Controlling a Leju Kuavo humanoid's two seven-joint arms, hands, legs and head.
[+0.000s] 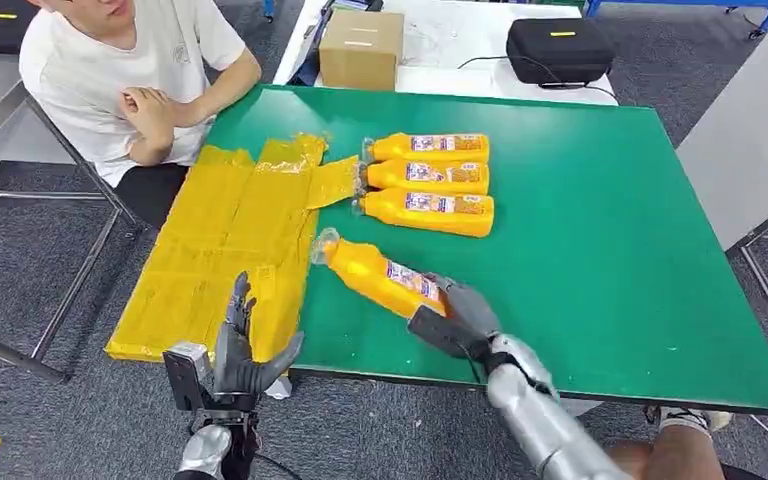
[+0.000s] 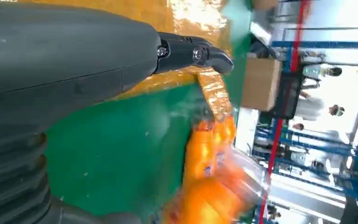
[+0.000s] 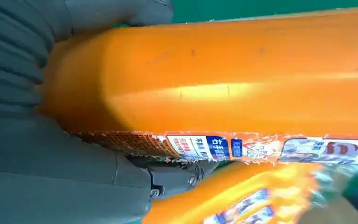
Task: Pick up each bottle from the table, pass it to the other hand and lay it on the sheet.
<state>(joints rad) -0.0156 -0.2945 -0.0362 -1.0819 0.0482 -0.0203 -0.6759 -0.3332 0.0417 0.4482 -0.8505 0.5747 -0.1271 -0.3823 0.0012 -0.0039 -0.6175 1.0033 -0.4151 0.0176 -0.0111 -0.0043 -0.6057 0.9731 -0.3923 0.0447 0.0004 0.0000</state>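
The orange bottle's small printed label (image 1: 413, 281) is facing up. I should expect to find a bigger logo label hidden underneath when I turn the bottle over.
My right hand (image 1: 460, 315) grips the base end of an orange bottle (image 1: 380, 275) that points its clear cap toward the yellow sheet (image 1: 220, 240), just above the green table (image 1: 600, 250). The right wrist view has that bottle (image 3: 242, 74) close up, clasped by the hand (image 3: 51, 154). Three more orange bottles (image 1: 430, 185) lie side by side further back on the table. My left hand (image 1: 240, 350) is open, fingers spread upward, at the table's near edge over the sheet's corner. In the left wrist view the hand (image 2: 74, 70) is bare, with the bottles (image 2: 209, 154) blurred beyond.
A person in a white shirt (image 1: 120, 70) sits at the table's far left corner, arms folded near the sheet. A cardboard box (image 1: 362, 48) and a black case (image 1: 560, 48) stand on a white table behind. A grey table (image 1: 750, 140) is to the right.
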